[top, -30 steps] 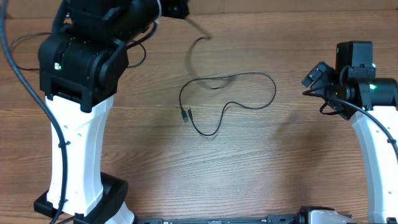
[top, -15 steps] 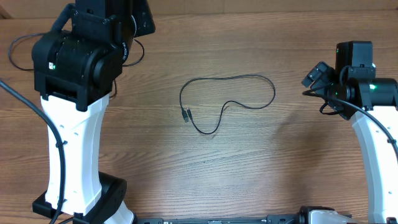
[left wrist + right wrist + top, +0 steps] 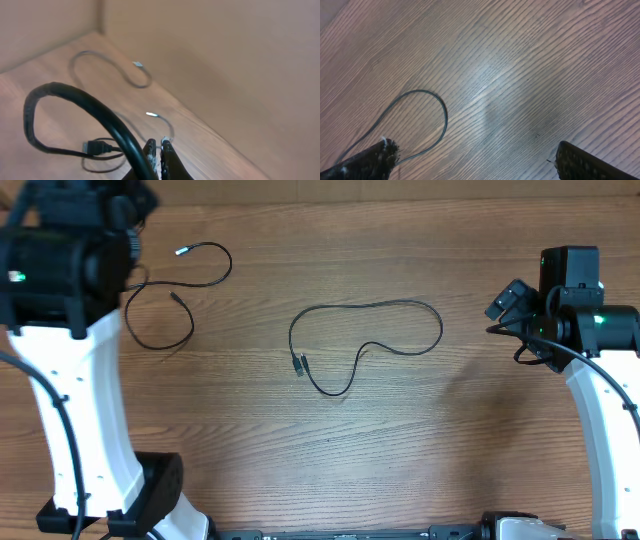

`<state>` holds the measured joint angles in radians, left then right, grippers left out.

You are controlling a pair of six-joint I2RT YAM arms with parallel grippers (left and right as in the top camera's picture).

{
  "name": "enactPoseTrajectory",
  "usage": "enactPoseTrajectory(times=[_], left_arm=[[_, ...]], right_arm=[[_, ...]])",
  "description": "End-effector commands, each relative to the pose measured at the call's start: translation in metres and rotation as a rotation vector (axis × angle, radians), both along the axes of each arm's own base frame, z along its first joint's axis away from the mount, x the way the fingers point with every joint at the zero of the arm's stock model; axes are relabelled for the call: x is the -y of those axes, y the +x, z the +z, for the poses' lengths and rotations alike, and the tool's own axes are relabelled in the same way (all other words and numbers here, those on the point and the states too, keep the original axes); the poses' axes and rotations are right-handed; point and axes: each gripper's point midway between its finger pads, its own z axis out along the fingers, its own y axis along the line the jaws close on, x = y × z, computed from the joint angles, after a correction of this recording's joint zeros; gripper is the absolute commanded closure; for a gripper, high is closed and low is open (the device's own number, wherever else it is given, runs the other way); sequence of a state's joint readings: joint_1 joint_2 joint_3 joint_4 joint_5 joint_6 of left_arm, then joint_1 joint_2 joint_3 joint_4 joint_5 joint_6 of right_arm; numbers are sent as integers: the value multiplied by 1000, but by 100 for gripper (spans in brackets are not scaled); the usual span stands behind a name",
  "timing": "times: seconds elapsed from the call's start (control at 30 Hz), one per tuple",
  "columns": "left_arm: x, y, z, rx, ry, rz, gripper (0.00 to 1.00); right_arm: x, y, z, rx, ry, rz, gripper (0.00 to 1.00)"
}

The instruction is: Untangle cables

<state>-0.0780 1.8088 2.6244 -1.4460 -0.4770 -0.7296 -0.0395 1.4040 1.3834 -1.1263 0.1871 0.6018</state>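
Observation:
I can see the held cable's dark tip (image 3: 175, 297) free of the silver-tipped cable (image 3: 228, 266). My left gripper should keep drawing the held cable away and release once they're apart.
Two thin black cables lie apart on the wooden table. One cable (image 3: 365, 330) forms a loose loop at the centre, its plug end at the lower left. The other cable (image 3: 195, 280) curls at the far left, with a silver tip by the back edge. In the left wrist view my left gripper (image 3: 159, 149) is shut, and a strand of a third cable (image 3: 170, 131) runs into its fingertips. The left arm hides this gripper in the overhead view. My right gripper (image 3: 510, 302) stands open at the right, well clear of the centre loop (image 3: 442, 112), holding nothing.
The held black cable, close to the lens (image 3: 80, 100), arcs across the left wrist view. The left arm's white column (image 3: 80, 420) stands at the left and the right arm's column (image 3: 605, 430) at the right. A tan wall runs along the table's back edge.
The left arm swung from the top centre to the far left, drawing one cable away from the centre loop. That cable now hangs at the upper left. The right arm has not moved.

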Motion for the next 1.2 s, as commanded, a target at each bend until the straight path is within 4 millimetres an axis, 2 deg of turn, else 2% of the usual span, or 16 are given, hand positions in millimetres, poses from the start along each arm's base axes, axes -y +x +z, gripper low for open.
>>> enactPoseTrajectory(times=[0.0, 0.03, 0.17, 0.23, 0.37, 0.4, 0.47, 0.6, 0.77, 0.93, 1.0, 1.17], left_arm=[[-39, -12, -2, 4, -27, 147, 96], [-44, -14, -3, 0, -27, 158, 96], [-82, -28, -7, -18, -28, 261, 96], [-115, -49, -18, -38, -80, 404, 96], [-142, -57, -31, -67, -100, 496, 96], [-152, -56, -38, -87, -92, 524, 96], [-161, -48, -48, -121, -79, 521, 96], [-168, -21, -71, -198, -50, 460, 96], [-180, 0, -112, -302, -45, 474, 96], [-200, 7, -158, -427, -54, 517, 96], [-211, 5, -179, -483, -67, 539, 96], [-238, -6, -213, -567, -120, 587, 93]], right_arm=[[1, 0, -1, -2, -1, -3, 0], [1, 0, -1, -2, -1, -3, 0], [1, 0, -1, -2, -1, -3, 0], [1, 0, -1, -2, -1, -3, 0], [1, 0, -1, -2, -1, -3, 0], [1, 0, -1, -2, -1, -3, 0], [1, 0, -1, -2, -1, -3, 0], [1, 0, -1, -2, -1, -3, 0], [1, 0, -1, -2, -1, -3, 0], [1, 0, -1, -2, -1, -3, 0], [1, 0, -1, -2, -1, -3, 0], [1, 0, -1, -2, -1, -3, 0]])
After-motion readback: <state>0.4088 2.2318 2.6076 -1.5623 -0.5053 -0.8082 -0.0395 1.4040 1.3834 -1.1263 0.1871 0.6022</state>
